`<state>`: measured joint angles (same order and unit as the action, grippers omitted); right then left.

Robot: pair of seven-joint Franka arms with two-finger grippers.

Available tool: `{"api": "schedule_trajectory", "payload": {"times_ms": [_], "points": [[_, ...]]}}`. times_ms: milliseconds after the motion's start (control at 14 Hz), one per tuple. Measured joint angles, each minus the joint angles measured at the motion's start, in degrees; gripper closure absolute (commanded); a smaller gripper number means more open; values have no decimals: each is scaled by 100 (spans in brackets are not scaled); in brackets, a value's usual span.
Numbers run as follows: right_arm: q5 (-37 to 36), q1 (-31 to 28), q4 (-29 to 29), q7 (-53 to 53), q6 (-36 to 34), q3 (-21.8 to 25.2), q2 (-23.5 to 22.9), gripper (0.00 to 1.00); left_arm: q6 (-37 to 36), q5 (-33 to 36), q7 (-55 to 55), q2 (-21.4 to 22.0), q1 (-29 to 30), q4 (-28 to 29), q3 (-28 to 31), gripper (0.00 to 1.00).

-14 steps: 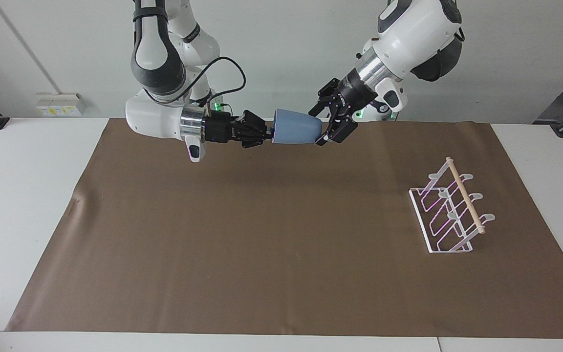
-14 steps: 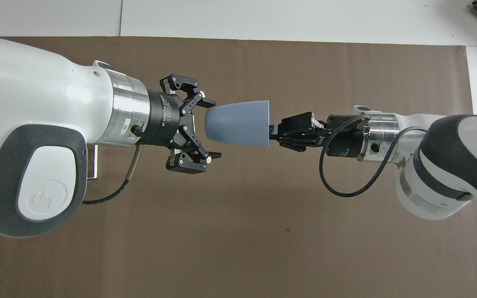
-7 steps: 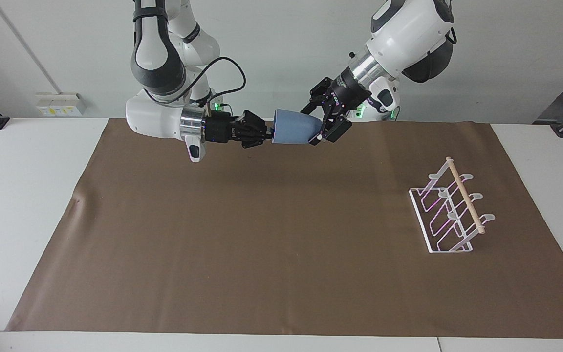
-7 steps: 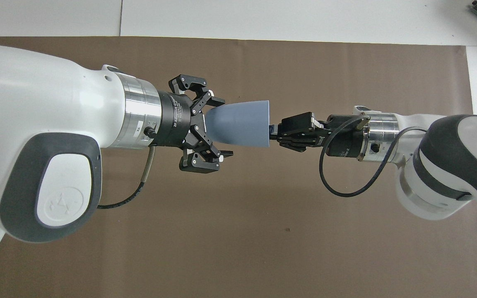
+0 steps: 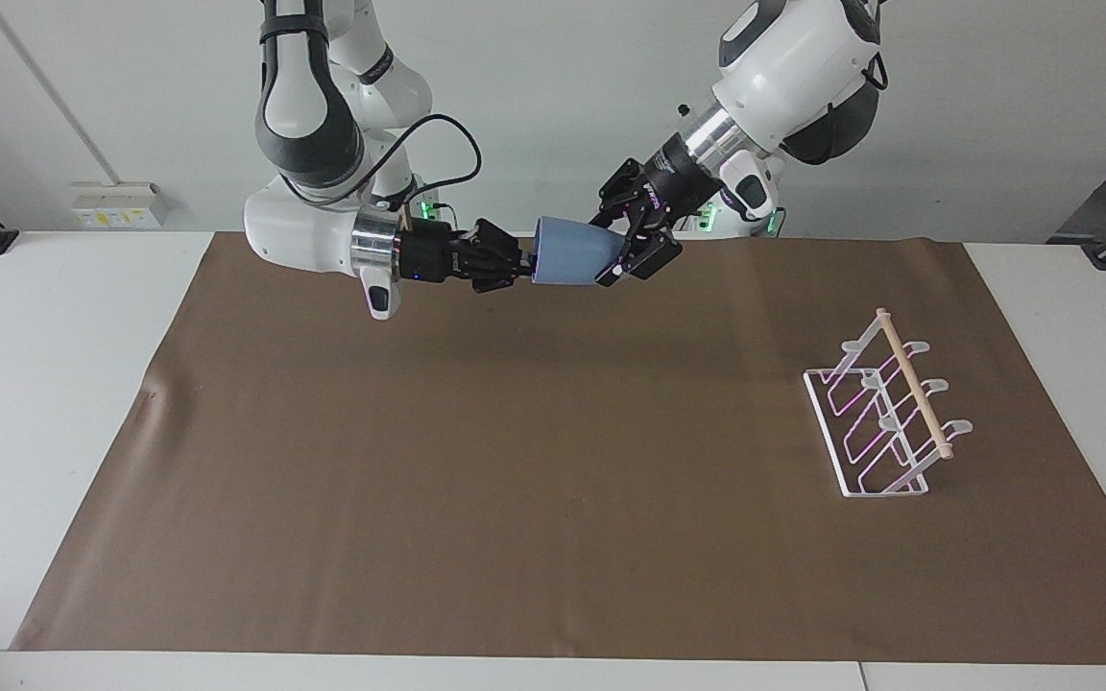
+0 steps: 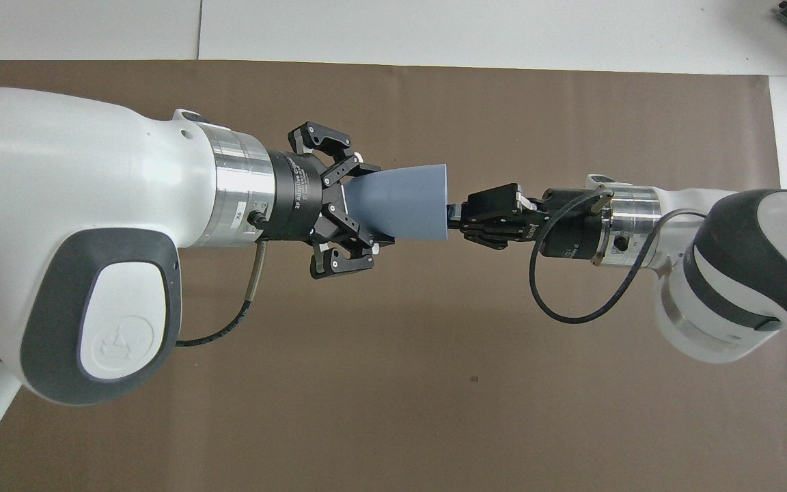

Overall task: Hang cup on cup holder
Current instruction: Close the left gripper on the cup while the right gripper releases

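I should let go of the cup's rim (image 6: pixel 445 201) with my right gripper and move it away, since my left gripper is around the cup's base. My left gripper will then take the cup to the cup holder (image 5: pixel 890 415).
The light blue cup (image 5: pixel 572 261) (image 6: pixel 407 208) lies on its side in the air over the part of the brown mat nearest the robots. My right gripper (image 5: pixel 526 264) (image 6: pixel 453 219) is shut on its wide rim. My left gripper (image 5: pixel 613 251) (image 6: pixel 374 203) is closed around the narrow base end, with a finger on either side. The white wire cup holder (image 5: pixel 884 413), topped by a wooden dowel, stands on the mat toward the left arm's end of the table. It does not show in the overhead view.
A brown mat (image 5: pixel 515 480) covers most of the white table (image 5: pixel 54 403). A black cable (image 6: pixel 571 307) loops above my right wrist. My left arm's large body (image 6: pixel 79 232) covers its end of the mat in the overhead view.
My left gripper slid over the cup's base end with open fingers, then closed on it. My right gripper kept its hold on the rim and barely moved.
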<state>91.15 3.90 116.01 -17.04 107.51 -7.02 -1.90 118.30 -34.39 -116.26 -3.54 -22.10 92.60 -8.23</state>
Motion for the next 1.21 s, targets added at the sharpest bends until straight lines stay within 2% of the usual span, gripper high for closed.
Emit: {"api": "schedule_trajectory", "payload": {"times_ms": [356, 498, 783, 854, 925, 1210], "points": [[0, 0, 6, 0, 0, 0, 0, 100, 0, 0, 11, 1, -2, 6, 1, 100], [0, 0, 8, 0, 0, 0, 0, 82, 0, 0, 24, 1, -2, 8, 2, 100], [0, 25, 8, 2, 0, -6, 5, 75, -5, 24, 48, 0, -16, 22, -6, 100], [0, 25, 8, 2, 0, -6, 5, 69, -10, 35, 60, 0, -18, 30, -9, 100], [0, 25, 8, 2, 0, -6, 5, 56, -24, 48, 74, 0, -20, 38, -11, 100], [0, 22, 11, 7, 9, -4, 6, 53, -203, 447, 134, 4, -23, 46, -10, 100]]}}
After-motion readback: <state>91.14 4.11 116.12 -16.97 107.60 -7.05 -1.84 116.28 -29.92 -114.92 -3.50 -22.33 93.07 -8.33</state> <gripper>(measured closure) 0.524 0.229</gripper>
